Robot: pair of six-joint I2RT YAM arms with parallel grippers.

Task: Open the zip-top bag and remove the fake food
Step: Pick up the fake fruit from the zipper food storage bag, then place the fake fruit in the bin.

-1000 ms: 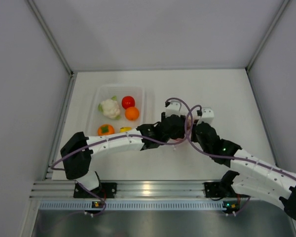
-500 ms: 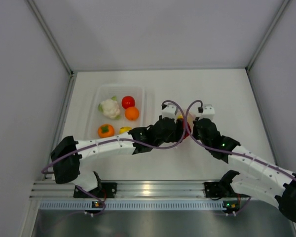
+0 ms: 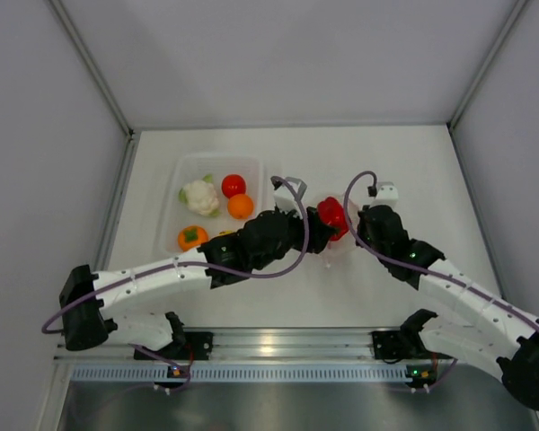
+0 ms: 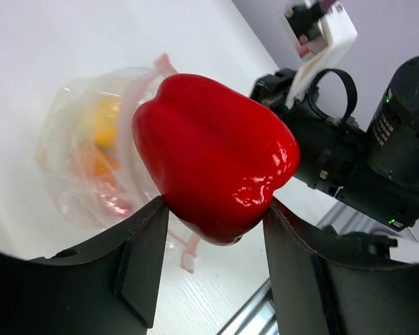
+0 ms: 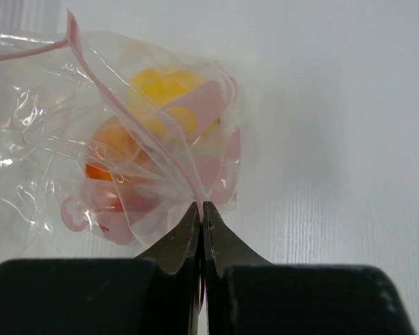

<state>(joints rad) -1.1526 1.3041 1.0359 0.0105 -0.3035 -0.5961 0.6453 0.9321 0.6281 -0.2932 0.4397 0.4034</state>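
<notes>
My left gripper should keep going to the tray's open spot (image 3: 208,168) beside the red tomato and let go there, because the red pepper (image 3: 332,216) is clear of the bag's opening.
My left gripper (image 4: 213,241) is shut on a glossy red pepper (image 4: 213,157) and holds it above the table; from above the pepper (image 3: 331,215) sits over the bag. The clear zip-top bag (image 5: 126,146) with its pink zip strip lies on the table, mouth open, with a yellow lemon (image 5: 164,94) and an orange piece (image 5: 105,150) inside. My right gripper (image 5: 202,209) is shut on the bag's pink edge. In the top view the right gripper (image 3: 361,235) is just right of the bag (image 3: 335,247).
A rigid clear tray (image 3: 173,184) at the left holds a white cauliflower (image 3: 200,196), a red tomato (image 3: 234,185), an orange (image 3: 241,206) and a persimmon (image 3: 192,237). White walls stand on three sides. A metal rail (image 3: 269,343) runs along the near edge.
My left gripper has pulled back to the left and lifted, bringing the red pepper out of the bag. The right gripper has kept its hold on the bag's edge.
</notes>
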